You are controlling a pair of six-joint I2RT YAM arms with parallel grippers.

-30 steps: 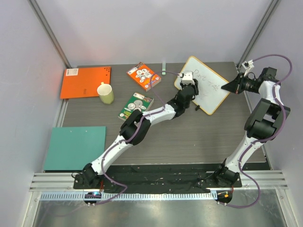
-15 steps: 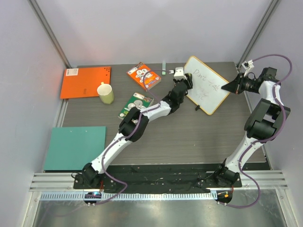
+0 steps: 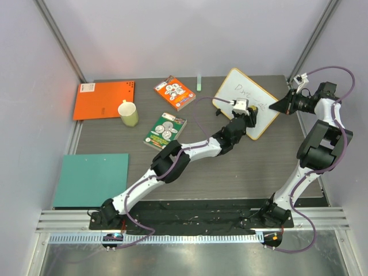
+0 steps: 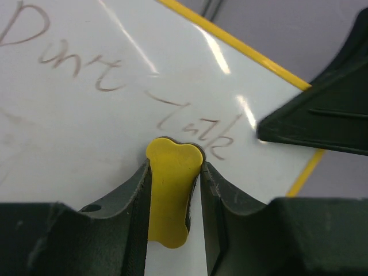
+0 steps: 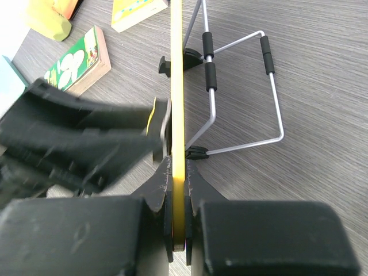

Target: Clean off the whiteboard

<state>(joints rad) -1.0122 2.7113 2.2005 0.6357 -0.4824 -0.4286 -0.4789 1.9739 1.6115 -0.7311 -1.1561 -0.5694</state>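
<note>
The eraser is pressing on the board under the writing, so next my left gripper brings the eraser back up toward the D (image 4: 24,22) and wipes across the letters.
The whiteboard (image 3: 241,95), yellow-framed, stands tilted at the back right and carries faint handwriting (image 4: 190,123). My left gripper (image 3: 250,117) is shut on a yellow eraser (image 4: 168,195) and presses it against the board face (image 4: 86,115) just below the writing, near the lower right part. My right gripper (image 3: 283,106) is shut on the board's right edge; its jaws clamp the yellow frame (image 5: 177,86) from both sides in the right wrist view (image 5: 178,190). The board's wire stand (image 5: 241,98) rests on the table behind it.
An orange sheet (image 3: 104,99) and a pale mug (image 3: 128,112) lie at the back left. A teal sheet (image 3: 92,179) lies at the near left. Two small boxes (image 3: 174,92) (image 3: 165,129) sit mid-table. A green marker (image 3: 199,81) stands at the back.
My left gripper has swept with the eraser from the board's upper left edge across to its lower right part. The right gripper has stayed clamped on the edge.
</note>
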